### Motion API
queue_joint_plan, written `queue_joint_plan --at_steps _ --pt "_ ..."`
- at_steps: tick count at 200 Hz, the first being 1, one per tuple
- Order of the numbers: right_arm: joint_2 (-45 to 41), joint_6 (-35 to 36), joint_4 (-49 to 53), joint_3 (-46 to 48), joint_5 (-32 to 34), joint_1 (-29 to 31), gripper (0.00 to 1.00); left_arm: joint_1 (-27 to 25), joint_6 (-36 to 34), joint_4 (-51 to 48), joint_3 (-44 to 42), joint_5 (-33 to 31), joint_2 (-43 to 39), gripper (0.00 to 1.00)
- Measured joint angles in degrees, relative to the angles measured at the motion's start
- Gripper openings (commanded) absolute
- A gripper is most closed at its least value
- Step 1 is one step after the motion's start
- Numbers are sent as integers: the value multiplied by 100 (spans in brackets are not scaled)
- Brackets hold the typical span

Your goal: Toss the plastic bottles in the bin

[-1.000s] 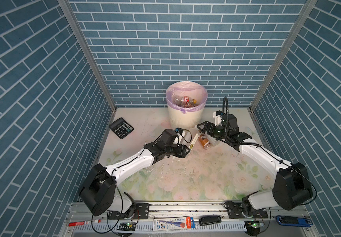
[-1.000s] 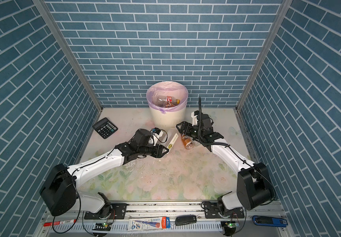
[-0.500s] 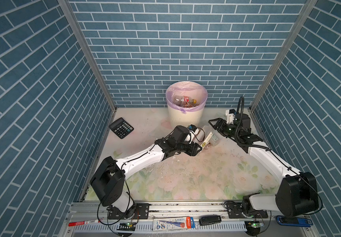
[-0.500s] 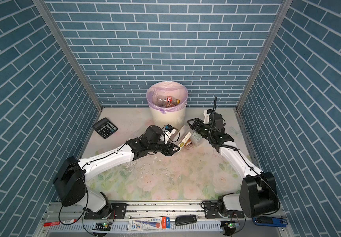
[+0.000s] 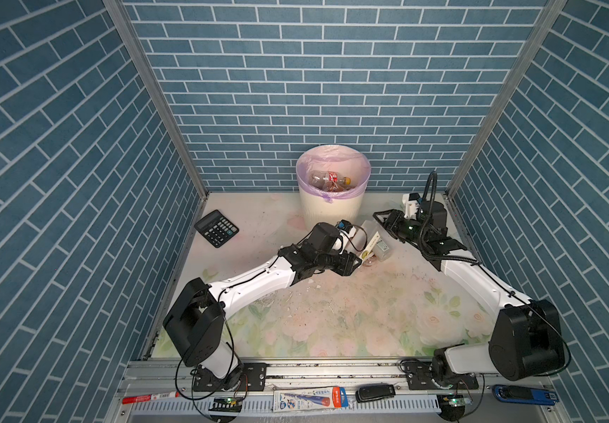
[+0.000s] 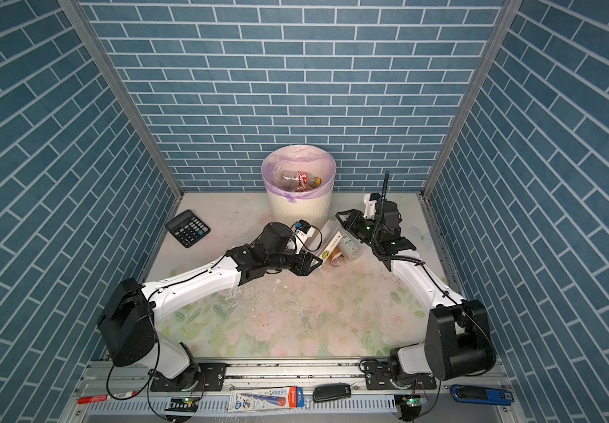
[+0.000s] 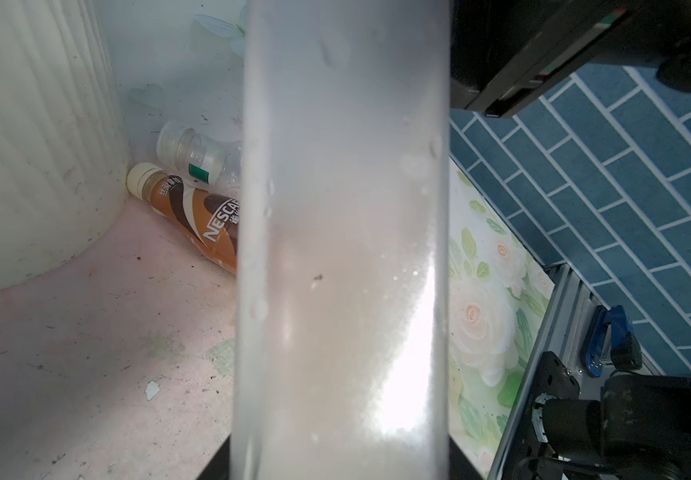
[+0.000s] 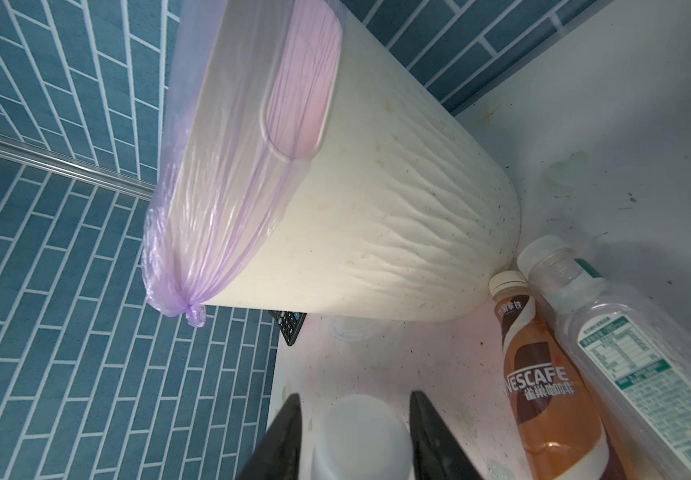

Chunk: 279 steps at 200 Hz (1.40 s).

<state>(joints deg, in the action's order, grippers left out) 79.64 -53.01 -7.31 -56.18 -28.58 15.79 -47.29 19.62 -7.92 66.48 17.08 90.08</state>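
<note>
The frosted white bottle is in my left gripper, its cap end (image 8: 361,440) at my right gripper, so next my right gripper takes the bottle up to the bin (image 5: 332,171).
My left gripper (image 5: 354,262) (image 7: 337,461) is shut on a frosted white bottle (image 7: 344,249) (image 5: 363,236), which tilts up toward my right gripper (image 5: 383,219) (image 8: 356,399). The right jaws stand narrowly open on either side of that bottle's cap end (image 8: 362,432), with a thin gap on one side. A brown Nescafé bottle (image 8: 543,382) (image 5: 369,262) and a clear bottle (image 8: 626,353) (image 5: 381,249) lie side by side on the floor, caps against the foot of the bin (image 5: 332,208) (image 8: 377,208). More bottles (image 5: 330,181) lie inside the bin.
A black calculator (image 5: 217,228) lies at the back left near the wall. Blue brick walls close in the left, back and right sides. The metal front rail (image 5: 369,370) carries a red marker pen (image 5: 151,397) and small tools.
My left arm has carried the white bottle to the right and back, toward the right gripper. The right jaws have narrowed around its cap end.
</note>
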Motion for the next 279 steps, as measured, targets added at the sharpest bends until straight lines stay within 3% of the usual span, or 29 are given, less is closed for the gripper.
queue_joint_plan --at_steps 29,65,107,143,206,279 --pt "22 -83 -50 0 -20 0 32 -4 -11 7 52 -37 50 55" --pt "24 -175 -87 0 -26 -15 20 -7 -42 -17 122 -81 90 69" --pt "68 20 358 -280 28 -52 11 -9 -144 -205 492 -363 83 99" --pt "334 151 656 -1370 85 -321 8 184 -142 -411 793 -608 -109 99" --pt "1032 341 1095 -3797 243 -1130 7 964 -127 -645 1414 -780 -719 99" --pt "1751 299 1292 -6015 1106 -2214 5 1952 -33 -640 1596 -614 -973 99"
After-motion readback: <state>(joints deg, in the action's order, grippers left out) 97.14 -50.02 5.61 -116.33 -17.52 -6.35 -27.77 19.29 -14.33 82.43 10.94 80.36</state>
